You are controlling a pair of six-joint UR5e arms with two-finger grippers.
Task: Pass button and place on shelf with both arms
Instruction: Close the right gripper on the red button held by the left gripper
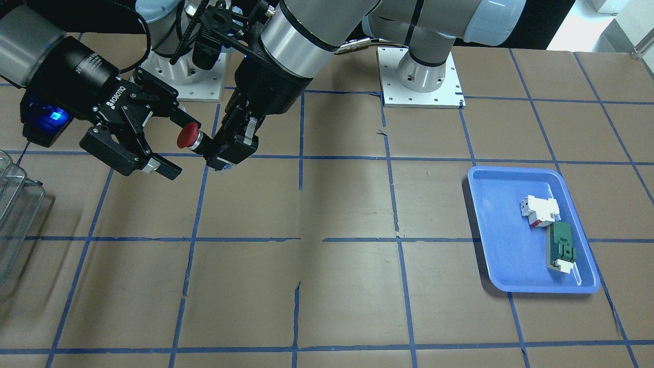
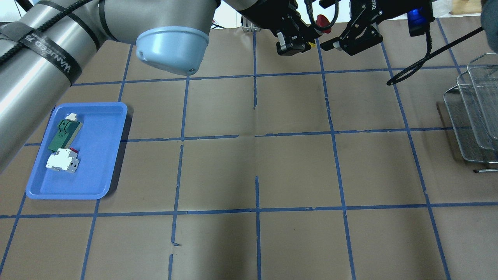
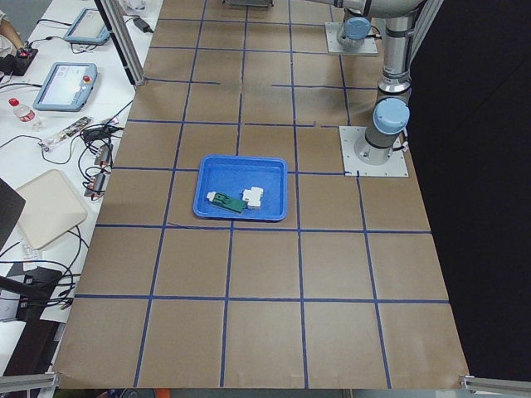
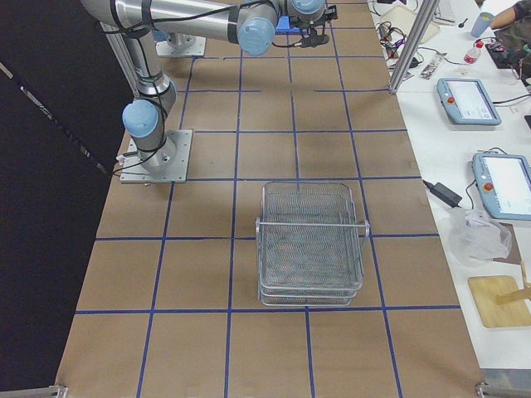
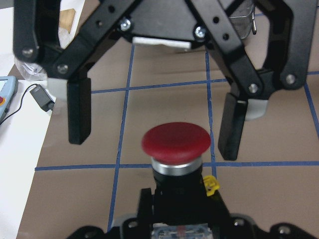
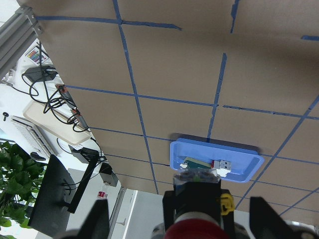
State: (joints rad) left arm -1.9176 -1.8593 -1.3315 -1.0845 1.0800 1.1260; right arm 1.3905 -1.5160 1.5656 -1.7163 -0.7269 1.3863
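I expect the button [image 1: 194, 138] to bring a clear blue end [image 1: 227, 166] along in one piece when I carry it, since that end peeks out past my left gripper.
The button [image 1: 189, 137] has a red mushroom cap and is held tilted above the table by its black body, cap end up. My left gripper [image 1: 217, 148] is shut on that body; in the left wrist view the cap [image 5: 175, 142] points away from the left gripper [image 5: 179, 226]. My right gripper [image 1: 180, 147] is open, with a finger [image 5: 79, 114] on each side of the cap, not touching it. Both grippers show in the overhead view, left [image 2: 301, 37] and right [image 2: 328, 25], with the button [image 2: 323, 21] between them. The wire-mesh shelf [image 2: 474, 112] stands on the table on my right.
A blue tray [image 1: 511, 171] on my left holds a white-and-red block [image 1: 539, 210] and a green flat part [image 1: 562, 245]. The shelf [image 4: 311, 245] stands about a grid square out from my right arm's base. The table is brown paper with blue tape lines.
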